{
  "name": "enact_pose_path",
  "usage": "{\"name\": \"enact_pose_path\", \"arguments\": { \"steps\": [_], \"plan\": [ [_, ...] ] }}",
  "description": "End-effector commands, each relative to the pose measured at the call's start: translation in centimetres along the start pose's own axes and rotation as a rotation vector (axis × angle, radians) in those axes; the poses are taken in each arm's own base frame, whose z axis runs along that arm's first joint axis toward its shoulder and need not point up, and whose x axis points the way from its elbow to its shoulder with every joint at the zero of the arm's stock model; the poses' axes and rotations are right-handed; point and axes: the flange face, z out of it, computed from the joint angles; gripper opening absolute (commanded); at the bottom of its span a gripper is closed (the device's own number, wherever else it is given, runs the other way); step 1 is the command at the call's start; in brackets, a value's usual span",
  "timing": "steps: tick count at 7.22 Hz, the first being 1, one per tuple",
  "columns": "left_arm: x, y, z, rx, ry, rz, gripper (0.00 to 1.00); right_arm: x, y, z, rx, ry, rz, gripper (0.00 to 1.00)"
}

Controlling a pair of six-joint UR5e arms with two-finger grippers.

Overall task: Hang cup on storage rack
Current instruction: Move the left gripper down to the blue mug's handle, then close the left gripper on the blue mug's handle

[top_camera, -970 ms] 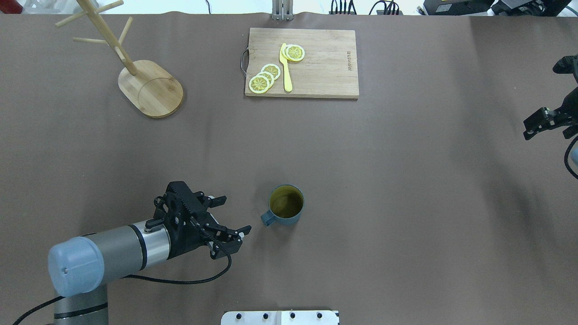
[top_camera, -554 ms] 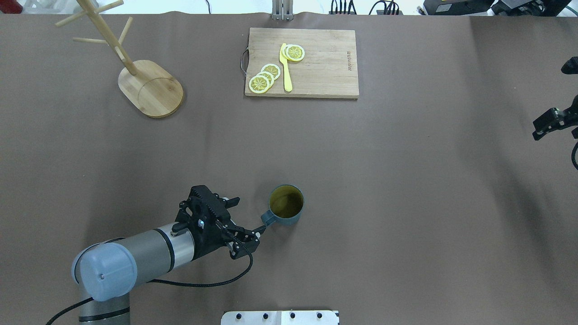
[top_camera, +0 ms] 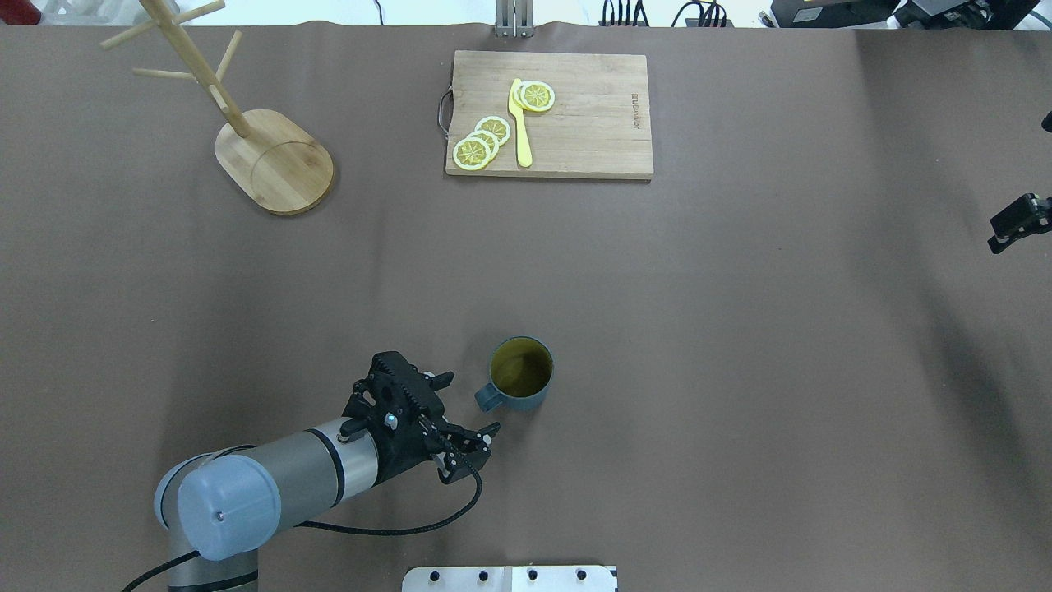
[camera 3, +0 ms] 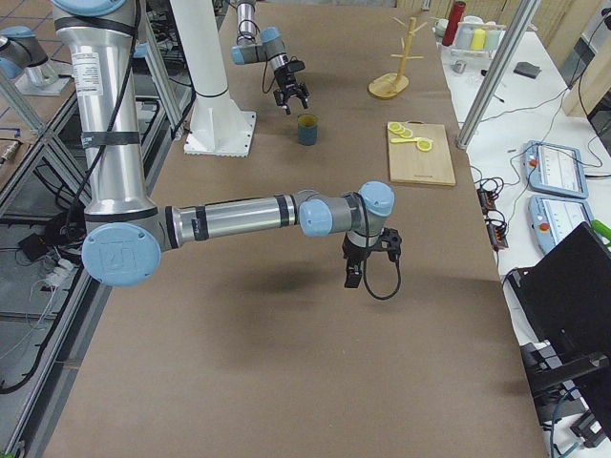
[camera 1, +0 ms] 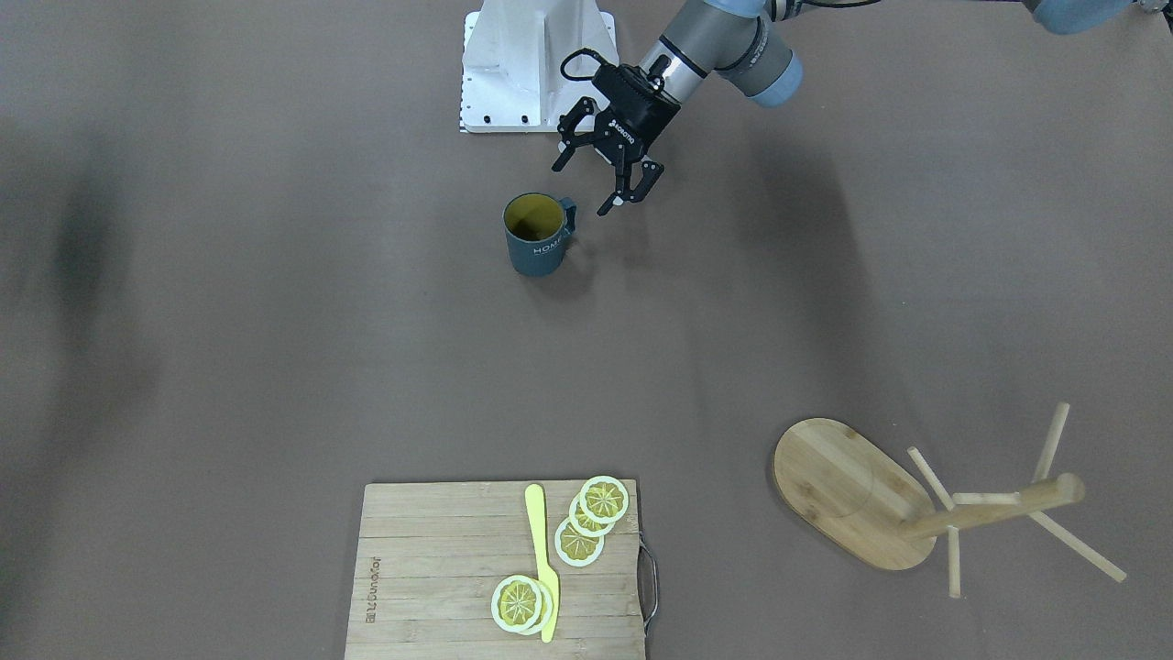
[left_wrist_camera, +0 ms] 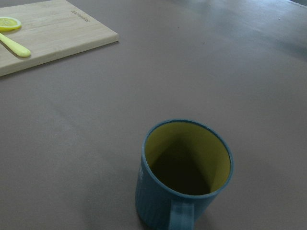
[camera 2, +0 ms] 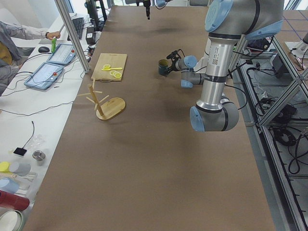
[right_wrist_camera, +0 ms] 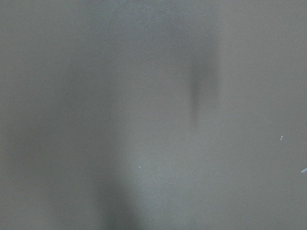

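Observation:
The dark teal cup (camera 1: pixel 538 237) has an opening wider than the rack peg (camera 1: pixel 984 499), so the cup will slide over the peg when the robot pushes it on.
The dark teal cup (top_camera: pixel 521 375) stands upright on the brown table, yellowish inside, its handle pointing toward my left gripper. It also shows in the front view (camera 1: pixel 536 236) and stands in the lower middle of the left wrist view (left_wrist_camera: pixel 184 177), handle nearest the camera. My left gripper (top_camera: pixel 470 404) is open and empty, its fingertips on either side of the handle and just short of it, low over the table (camera 1: pixel 584 188). The bamboo storage rack (top_camera: pixel 275 160) stands at the far left with bare pegs. My right gripper (top_camera: pixel 1017 224) shows only partly at the right edge; it is open and empty.
A wooden cutting board (top_camera: pixel 575 123) with lemon slices (top_camera: pixel 482 141) and a yellow knife (top_camera: pixel 521 123) lies at the far middle. The robot's white base plate (top_camera: pixel 509 578) is at the near edge. The right wrist view shows only bare table.
My left gripper has moved right and closer to the cup's handle, still open. My right arm has drawn back toward the right edge. The cup has not moved.

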Motion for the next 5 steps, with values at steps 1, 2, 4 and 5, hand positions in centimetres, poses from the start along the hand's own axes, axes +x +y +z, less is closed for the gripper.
{"name": "enact_pose_path", "arguments": {
  "steps": [1, 2, 4, 5],
  "plan": [
    [0.3, 0.0, 0.7, -0.003, -0.001, 0.002, 0.83, 0.3, 0.0, 0.3, -0.008, -0.002, 0.008, 1.00],
    [0.7, -0.1, 1.7, -0.005, -0.001, 0.003, 0.80, 0.3, 0.0, 0.3, -0.008, -0.002, 0.008, 1.00],
    [0.6, 0.2, 2.0, -0.010, -0.002, 0.005, 0.80, 0.2, -0.1, 0.3, -0.009, -0.009, 0.009, 1.00],
    [0.5, 0.3, 1.8, -0.007, 0.002, 0.004, 0.80, 0.1, 0.0, 0.3, -0.011, -0.015, 0.009, 1.00]
  ]
}}
